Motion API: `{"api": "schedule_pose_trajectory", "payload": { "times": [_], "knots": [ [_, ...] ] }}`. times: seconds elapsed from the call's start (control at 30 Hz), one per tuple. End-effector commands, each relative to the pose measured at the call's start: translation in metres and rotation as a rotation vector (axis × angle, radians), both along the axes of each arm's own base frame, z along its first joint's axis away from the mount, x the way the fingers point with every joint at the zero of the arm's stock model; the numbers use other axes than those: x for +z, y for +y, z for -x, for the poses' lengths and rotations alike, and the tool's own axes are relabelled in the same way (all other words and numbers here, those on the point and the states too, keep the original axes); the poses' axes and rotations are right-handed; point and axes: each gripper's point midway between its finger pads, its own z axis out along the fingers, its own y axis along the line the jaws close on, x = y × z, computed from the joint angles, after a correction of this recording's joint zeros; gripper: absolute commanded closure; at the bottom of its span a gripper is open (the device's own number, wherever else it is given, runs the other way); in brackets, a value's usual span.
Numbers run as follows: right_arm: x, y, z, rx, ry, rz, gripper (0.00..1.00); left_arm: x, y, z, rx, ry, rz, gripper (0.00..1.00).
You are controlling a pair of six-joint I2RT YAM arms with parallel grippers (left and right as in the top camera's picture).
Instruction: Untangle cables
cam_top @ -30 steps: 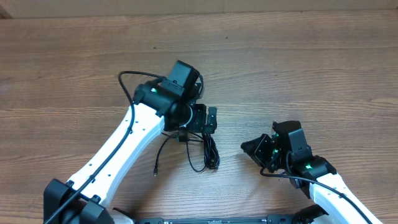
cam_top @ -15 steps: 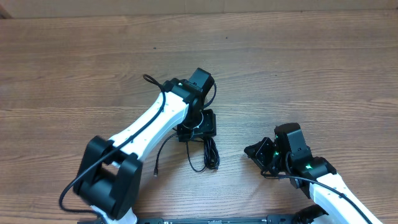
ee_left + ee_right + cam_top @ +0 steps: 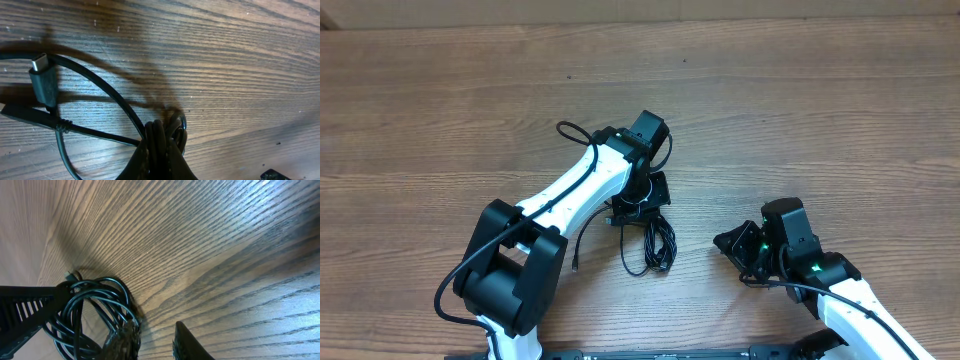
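My right gripper should grab the coil [image 3: 661, 244] and hold it while my left gripper opens, because my left gripper is pinching several strands of cable together on top of the coil [image 3: 178, 124].
The cables [image 3: 658, 250] lie as a small black coiled bundle on the wooden table, and one loose end trails left to a plug [image 3: 574, 268]. My left gripper [image 3: 642, 206] stands over the top of the bundle. In the left wrist view its jaws [image 3: 162, 146] are shut on several strands of the cables [image 3: 159, 131]. A silver-tipped USB-like plug [image 3: 39, 64] lies at the left. My right gripper [image 3: 728, 243] sits to the right of the bundle, apart from it. Its fingertips [image 3: 155, 327] stand slightly open with bare wood between them. The coil [image 3: 95, 305] is just left of them.
The wooden table [image 3: 820, 110] stretches all round. The left arm's white link [image 3: 560, 200] crosses from the lower left toward the middle. In the right wrist view a black finger of the left gripper [image 3: 25, 311] reaches into the coil.
My left gripper has turned over the bundle and closed from wide open onto the cable strands. The right gripper's jaws have parted a little; that arm has hardly moved.
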Motion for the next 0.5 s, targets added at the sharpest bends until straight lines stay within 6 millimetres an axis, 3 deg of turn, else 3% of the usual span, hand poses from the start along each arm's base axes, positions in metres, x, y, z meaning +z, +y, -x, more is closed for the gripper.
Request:
{"api": "schedule_pose_trajectory", "payload": {
  "times": [0.0, 0.3, 0.47],
  "knots": [
    [-0.002, -0.003, -0.001, -0.007, -0.005, 0.016, 0.76, -0.002, -0.002, -0.001, 0.015, 0.011, 0.002, 0.96],
    [-0.005, -0.005, 0.004, -0.007, 0.017, 0.025, 0.63, 0.007, 0.004, -0.017, 0.060, -0.005, 0.020, 0.95],
    [-0.005, -0.005, 0.004, -0.007, 0.018, 0.024, 0.62, 0.016, 0.011, -0.022, 0.093, 0.007, 0.020, 0.96]
  ]
}}
